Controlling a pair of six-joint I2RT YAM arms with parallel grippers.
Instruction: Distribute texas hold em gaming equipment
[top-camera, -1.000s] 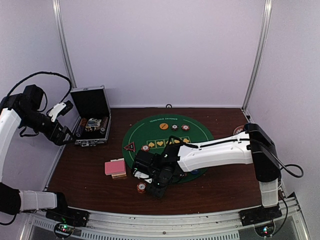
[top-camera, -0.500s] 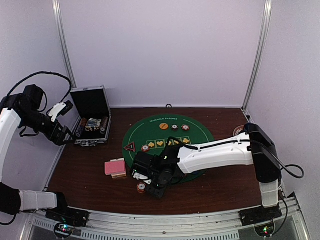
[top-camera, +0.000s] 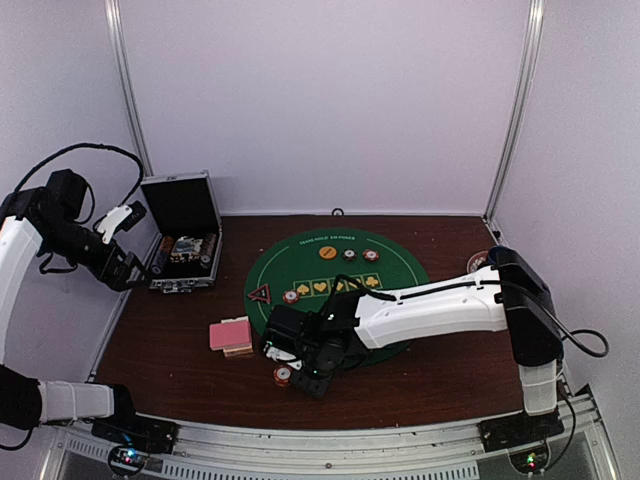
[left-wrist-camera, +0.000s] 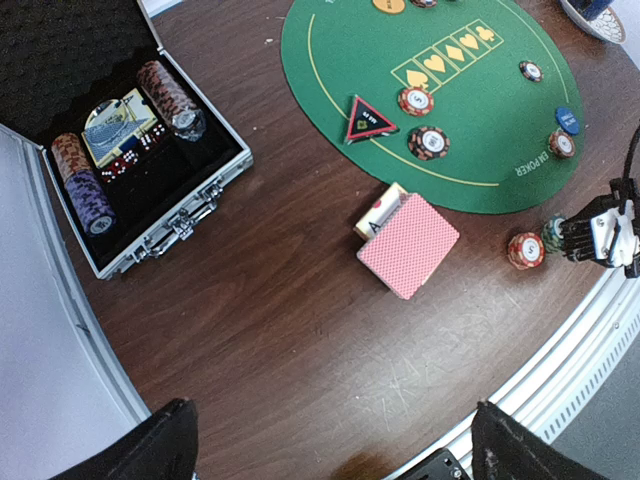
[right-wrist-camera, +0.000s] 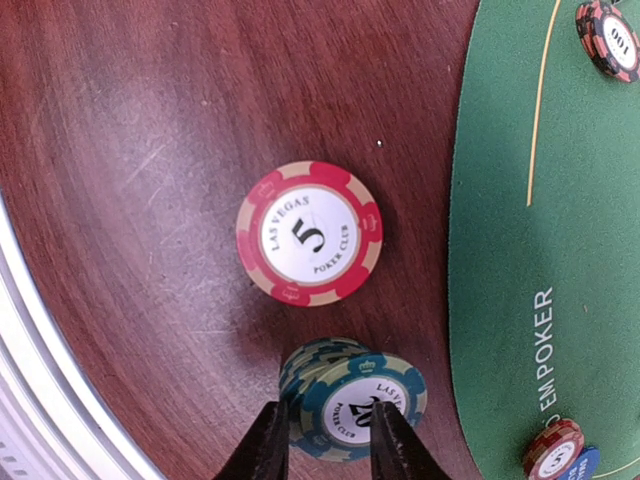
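Next, my right gripper should open wider, centre over the green stack and grip its top part to carry that onto the mat, because its fingers are still closer together than a chip is wide.
My right gripper is low over the table's front middle, empty and partly closed above a small leaning stack of green striped chips. A red-white "5" chip lies flat just beyond the fingertips; it also shows in the top view. Pink-backed cards lie left of it, also in the left wrist view. A red triangle, chips, an orange disc and a blue disc lie on the green mat. My left gripper is open, empty, held high at the far left.
An open black silver-edged case with chip rows stands at the back left, also in the left wrist view. A patterned round plate sits at the mat's right. The table's front rail runs close behind the right gripper.
My right gripper above the green chips has edged slightly left, closer to the red-white chip. The left arm has not moved.
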